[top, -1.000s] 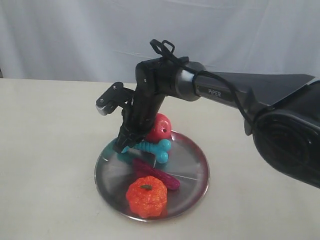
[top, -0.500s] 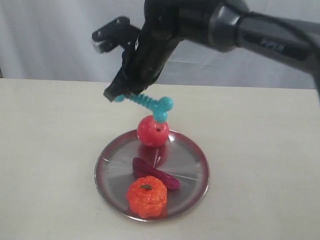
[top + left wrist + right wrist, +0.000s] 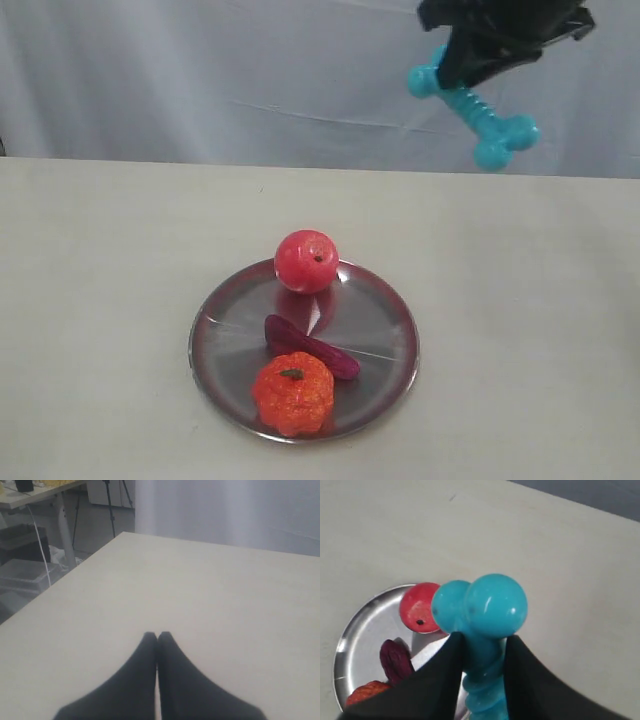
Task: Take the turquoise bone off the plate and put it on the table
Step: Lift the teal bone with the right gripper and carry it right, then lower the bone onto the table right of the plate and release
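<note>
I carry on lowering the turquoise bone with my right gripper until it touches the table, then let go. The bone hangs clear of the plate, and there is open table beside the plate's rim.
The turquoise bone hangs tilted in the air, high above the table and to the right of the plate. My right gripper is shut on its ribbed shaft, with most of the arm cut off by the top edge of the exterior view. In the right wrist view the bone's knobbed end sticks out past the right gripper, with the plate far below. My left gripper is shut and empty over bare table; the exterior view does not show it.
On the plate lie a red ball, a dark purple elongated piece and an orange pumpkin toy. A white curtain hangs behind the table. The left wrist view shows the table's edge with furniture beyond.
The right gripper lifted the turquoise bone off the plate, then carried it up and to the right, well clear of the plate. The other toys stayed put.
</note>
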